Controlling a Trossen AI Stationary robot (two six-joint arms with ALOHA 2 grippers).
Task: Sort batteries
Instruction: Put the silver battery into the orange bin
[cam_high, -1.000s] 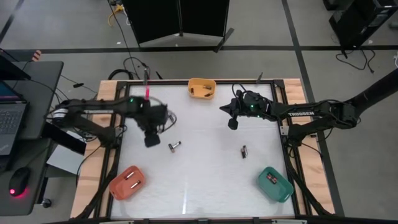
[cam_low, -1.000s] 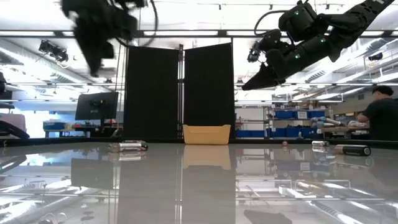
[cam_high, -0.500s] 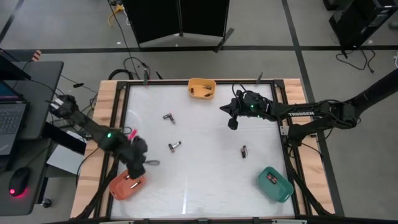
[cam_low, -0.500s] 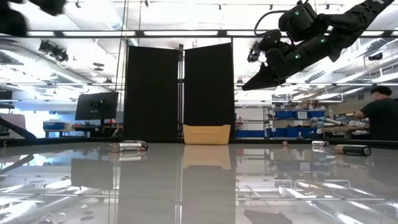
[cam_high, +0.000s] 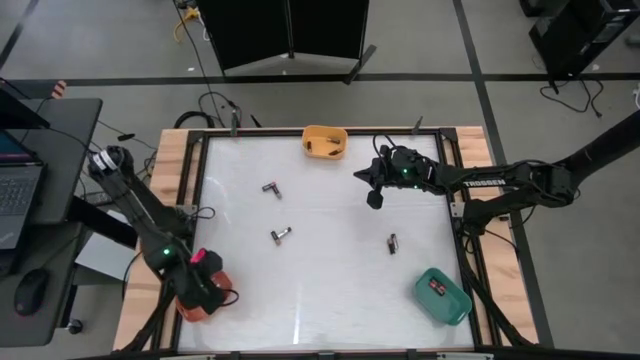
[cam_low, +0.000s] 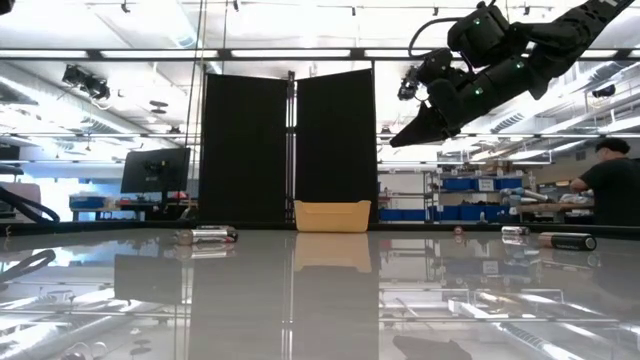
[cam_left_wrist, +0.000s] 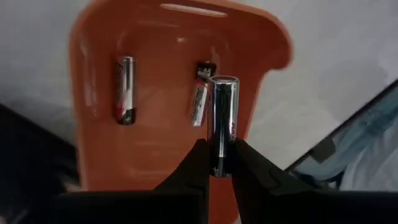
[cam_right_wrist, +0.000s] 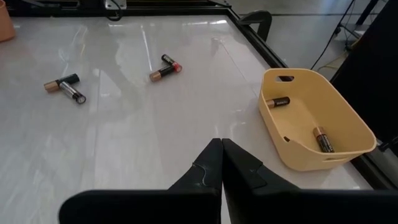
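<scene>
The silver battery's loose end (cam_left_wrist: 224, 84) points into the orange bin, so the robot's left gripper should keep moving down until that end is near the bin's bottom (cam_left_wrist: 163, 102), then let go there.
In the left wrist view my left gripper (cam_left_wrist: 221, 160) is shut on a silver battery (cam_left_wrist: 222, 115) above the orange bin (cam_left_wrist: 155, 149). Two batteries (cam_left_wrist: 125, 90) (cam_left_wrist: 200, 99) lie on that bin's floor. From above, this gripper (cam_high: 208, 298) hangs over the orange bin (cam_high: 218, 281) at the near left corner. My right gripper (cam_high: 375, 198) waits shut and empty above the table's far right part. Loose batteries (cam_high: 271, 188) (cam_high: 281, 236) (cam_high: 392, 243) lie flat on the table. My left gripper pinches the silver battery's lower end (cam_left_wrist: 220, 163) between its two fingers. The battery runs along the fingers and sticks out past their tips. It is lifted clear, over the orange bin's inside. The fingers point steeply down.
A yellow bin (cam_high: 324, 141) with two batteries (cam_right_wrist: 278, 101) (cam_right_wrist: 322, 140) stands at the far edge. A green bin (cam_high: 442, 295) holding two batteries sits at the near right. The table's raised frame (cam_high: 190, 200) runs around the white top.
My left gripper has swung from the table's far-left middle toward the near left corner, sinking and rolling about its own axis. It has stayed shut on the battery and now hangs over the orange bin. Its leaving uncovered a battery on the table.
</scene>
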